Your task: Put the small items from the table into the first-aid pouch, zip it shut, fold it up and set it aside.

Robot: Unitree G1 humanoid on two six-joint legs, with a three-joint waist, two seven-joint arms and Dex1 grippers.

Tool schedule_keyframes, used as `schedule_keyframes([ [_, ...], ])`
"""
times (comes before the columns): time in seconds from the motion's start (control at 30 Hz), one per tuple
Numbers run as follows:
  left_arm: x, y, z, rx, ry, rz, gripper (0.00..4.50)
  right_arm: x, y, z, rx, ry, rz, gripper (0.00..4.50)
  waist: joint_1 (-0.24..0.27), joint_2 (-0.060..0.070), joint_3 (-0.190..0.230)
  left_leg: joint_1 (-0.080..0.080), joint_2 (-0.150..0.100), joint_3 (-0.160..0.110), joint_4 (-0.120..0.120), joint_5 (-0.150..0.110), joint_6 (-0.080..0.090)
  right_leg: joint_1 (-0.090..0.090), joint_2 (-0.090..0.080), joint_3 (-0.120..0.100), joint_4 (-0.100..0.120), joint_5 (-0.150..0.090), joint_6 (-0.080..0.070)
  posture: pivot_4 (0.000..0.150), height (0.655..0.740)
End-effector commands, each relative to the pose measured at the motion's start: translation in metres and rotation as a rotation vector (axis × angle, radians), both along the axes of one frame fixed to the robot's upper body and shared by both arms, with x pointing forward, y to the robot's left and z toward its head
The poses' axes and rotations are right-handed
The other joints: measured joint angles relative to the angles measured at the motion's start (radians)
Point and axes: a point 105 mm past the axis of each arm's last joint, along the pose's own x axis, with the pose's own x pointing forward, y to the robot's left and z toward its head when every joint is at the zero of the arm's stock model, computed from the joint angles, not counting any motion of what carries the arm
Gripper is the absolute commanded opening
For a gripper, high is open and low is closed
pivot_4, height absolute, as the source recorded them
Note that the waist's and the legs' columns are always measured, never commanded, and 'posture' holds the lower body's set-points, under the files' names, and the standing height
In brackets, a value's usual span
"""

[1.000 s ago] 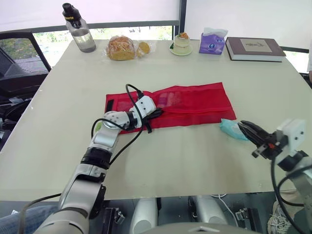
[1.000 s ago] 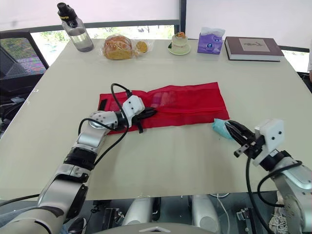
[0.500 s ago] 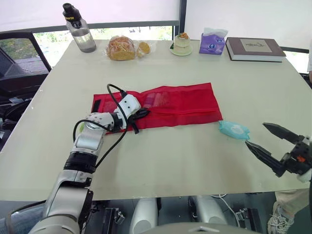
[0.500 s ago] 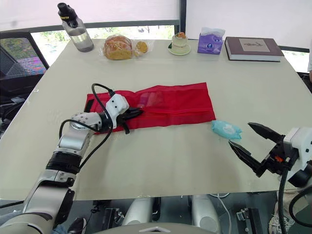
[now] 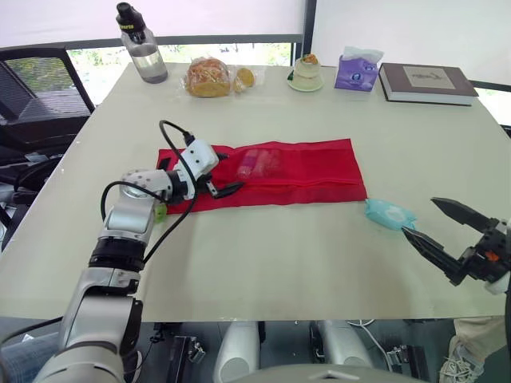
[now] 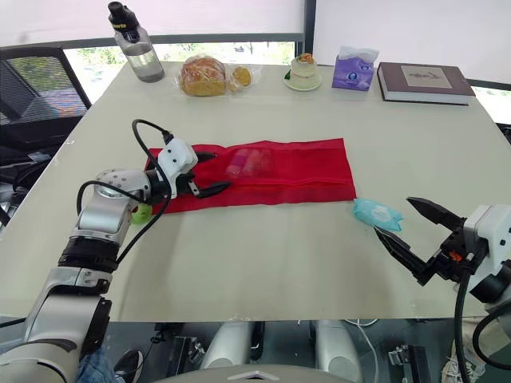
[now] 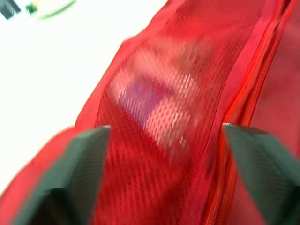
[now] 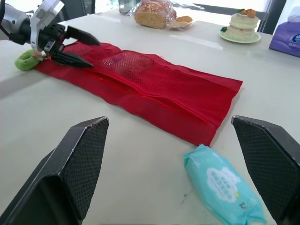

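Note:
I expect the mesh pocket's edge (image 5: pixel 323 183) to come up and open the pocket's opening for the teal wipes packet when I lift the edge, because the zip rows (image 7: pixel 255 89) lie apart.
The red mesh first-aid pouch (image 5: pixel 295 169) lies flat across the middle of the table, with pale items (image 7: pixel 159 103) showing through its mesh. My left gripper (image 5: pixel 227 171) is open over the pouch's left end, one finger on either side of the zip line. A small green item (image 5: pixel 160 211) lies beside that wrist. A teal wipes packet (image 5: pixel 389 214) rests on the table just off the pouch's right corner. My right gripper (image 5: pixel 420 217) is open a short way to the right of the packet and not touching it; its fingers (image 8: pixel 79 154) frame the packet (image 8: pixel 220 185).
Along the far edge stand a water bottle (image 5: pixel 142 52), bagged bread (image 5: pixel 209 77), a small cake on a plate (image 5: pixel 306 72), a purple tissue box (image 5: pixel 357 70) and a dark book (image 5: pixel 427 81). A black chair (image 5: pixel 40 88) sits off the table's left side.
My right gripper opened, left the teal packet on the table and drew back. The left gripper dragged the pouch leftward, then opened and let go. The camera also shifted slightly.

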Motion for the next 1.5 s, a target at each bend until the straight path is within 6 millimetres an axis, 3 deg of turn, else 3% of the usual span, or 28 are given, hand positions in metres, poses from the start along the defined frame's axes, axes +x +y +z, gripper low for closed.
schedule_keyframes([
  [0.03,0.000,-0.030,0.017,-0.011,-0.066,-0.094,4.46,-0.002,0.009,0.010,-0.008,-0.058,0.022,4.50,0.000,0.000,0.000,0.000,0.000,0.000,0.000,0.000,0.000,0.000,0.000,0.000,0.000,0.000,0.000,0.150,0.7400],
  [0.23,0.013,-0.085,0.011,0.008,-0.080,-0.199,4.46,0.001,0.017,0.009,-0.009,-0.063,0.024,4.50,-0.002,0.000,0.000,0.000,0.000,-0.001,0.002,0.000,0.000,0.001,0.000,0.000,0.000,0.000,0.000,0.150,0.7400],
  [0.43,0.028,-0.143,-0.008,0.072,-0.047,-0.275,4.46,0.004,0.027,0.009,-0.024,-0.026,0.033,4.50,-0.002,-0.001,0.000,-0.001,-0.001,-0.002,0.003,0.000,0.000,0.002,0.001,-0.001,0.000,0.000,0.001,0.150,0.7400],
  [0.63,0.033,-0.168,-0.013,0.105,-0.030,-0.293,4.46,0.005,0.031,0.011,-0.031,-0.035,0.014,4.50,-0.011,-0.001,0.000,-0.002,-0.002,-0.003,0.003,0.000,0.000,0.001,0.001,0.000,0.000,0.000,0.001,0.150,0.7400],
  [0.87,0.043,-0.168,-0.016,0.155,-0.050,-0.227,4.46,0.001,0.030,0.009,-0.037,-0.030,-0.012,4.50,-0.008,-0.001,0.000,-0.002,-0.002,-0.003,0.003,0.000,0.000,0.001,0.001,0.000,0.000,0.000,0.001,0.150,0.7400],
  [0.97,0.043,-0.168,-0.016,0.156,-0.052,-0.226,3.79,0.001,0.025,0.008,-0.042,-0.028,-0.032,4.50,-0.008,-0.001,0.000,-0.002,-0.002,-0.003,0.003,0.000,0.000,0.001,0.001,0.000,0.000,0.000,0.001,0.150,0.7400],
  [1.1,0.042,-0.170,-0.015,0.153,-0.057,-0.238,1.89,0.001,0.020,0.007,-0.048,-0.024,-0.048,4.50,-0.008,-0.001,0.000,-0.002,-0.002,-0.003,0.003,0.000,0.000,0.001,0.001,0.000,0.000,0.000,0.001,0.150,0.7400],
  [1.27,0.041,-0.172,-0.006,0.117,-0.072,-0.256,0.08,0.004,0.009,-0.001,-0.079,-0.006,-0.073,4.50,-0.008,-0.001,0.000,-0.002,-0.002,-0.003,0.003,0.000,0.000,0.001,0.001,0.000,0.000,0.000,0.001,0.150,0.7400],
  [1.4,0.039,-0.175,-0.004,0.108,-0.077,-0.266,0.08,0.011,-0.002,-0.009,-0.131,0.008,-0.092,4.50,-0.008,-0.001,0.000,-0.002,-0.002,-0.003,0.004,0.000,0.000,0.001,0.001,0.000,0.000,0.000,0.001,0.150,0.7400],
  [1.5,0.036,-0.178,-0.004,0.104,-0.078,-0.281,0.08,0.020,-0.010,-0.022,-0.164,0.074,-0.011,4.50,-0.008,-0.001,0.000,-0.002,-0.002,-0.003,0.004,0.000,0.000,0.001,0.001,0.000,0.000,0.000,0.001,0.150,0.7400],
])
